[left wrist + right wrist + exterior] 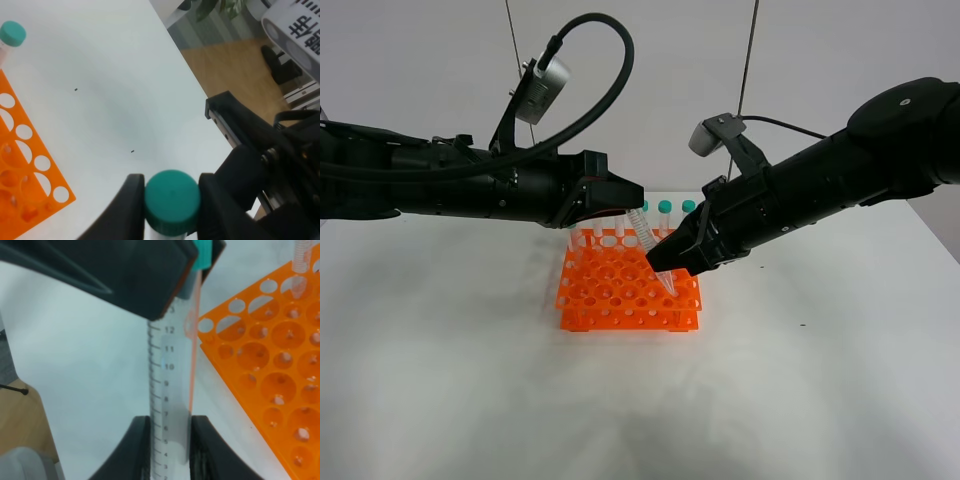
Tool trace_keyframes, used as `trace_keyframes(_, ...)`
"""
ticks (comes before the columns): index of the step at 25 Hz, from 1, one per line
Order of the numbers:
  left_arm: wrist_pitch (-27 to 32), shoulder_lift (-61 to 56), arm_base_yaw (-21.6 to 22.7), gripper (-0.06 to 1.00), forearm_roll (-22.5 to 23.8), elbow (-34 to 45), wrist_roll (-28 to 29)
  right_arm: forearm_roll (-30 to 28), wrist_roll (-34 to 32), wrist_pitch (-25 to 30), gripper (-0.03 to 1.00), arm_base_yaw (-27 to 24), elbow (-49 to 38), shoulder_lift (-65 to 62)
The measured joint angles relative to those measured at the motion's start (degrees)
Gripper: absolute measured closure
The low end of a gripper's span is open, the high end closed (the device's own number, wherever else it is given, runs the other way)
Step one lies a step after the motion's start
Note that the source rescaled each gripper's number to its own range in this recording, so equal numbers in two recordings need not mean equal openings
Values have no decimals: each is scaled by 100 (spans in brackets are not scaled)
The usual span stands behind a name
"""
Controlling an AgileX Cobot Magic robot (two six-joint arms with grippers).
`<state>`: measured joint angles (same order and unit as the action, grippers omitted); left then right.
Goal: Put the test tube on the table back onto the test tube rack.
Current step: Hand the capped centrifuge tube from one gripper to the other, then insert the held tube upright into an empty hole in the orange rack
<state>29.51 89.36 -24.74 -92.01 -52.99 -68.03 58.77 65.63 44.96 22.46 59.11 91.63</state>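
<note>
My right gripper is blocking the test tube's lower body (666,281) from the rack's holes. Next, I open my right gripper and pull it away while my left gripper holds the cap (172,202).
A slim clear test tube (653,250) with a teal cap hangs tilted over the orange test tube rack (610,300), its pointed tip just above the rack's holes. My left gripper (632,207) is shut on the capped upper end. In the left wrist view its fingers press both sides of the cap of the test tube (172,196). My right gripper (662,264) is shut on the lower body. The right wrist view shows the graduated test tube (169,380) between the pads of the right gripper (170,447). The rack stands on the white table (470,380).
Six tubes (665,207) stand in the rack's far row. One of these tubes (12,33) shows in the left wrist view, standing in the rack (20,165). Both arms cross above the rack. The table's right edge (190,75) borders a wooden floor.
</note>
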Motion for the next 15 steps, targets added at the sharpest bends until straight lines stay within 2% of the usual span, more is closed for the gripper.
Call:
trace_keyframes(7,0,0,0,94,0,0,0,0,0,5,96,0,0,0)
trace_keyframes(8,0,0,0,94,0,0,0,-5,0,5,93,0,0,0)
trace_keyframes(9,7,0,0,94,0,0,0,-12,0,-15,85,0,0,0)
trace_keyframes(11,55,0,0,94,0,0,0,-74,0,-41,56,0,0,0)
trace_keyframes(13,64,0,0,94,0,0,0,-148,-6,-61,22,0,0,-23)
trace_keyframes(15,66,0,0,94,0,0,0,-355,-217,-79,6,0,15,-113)
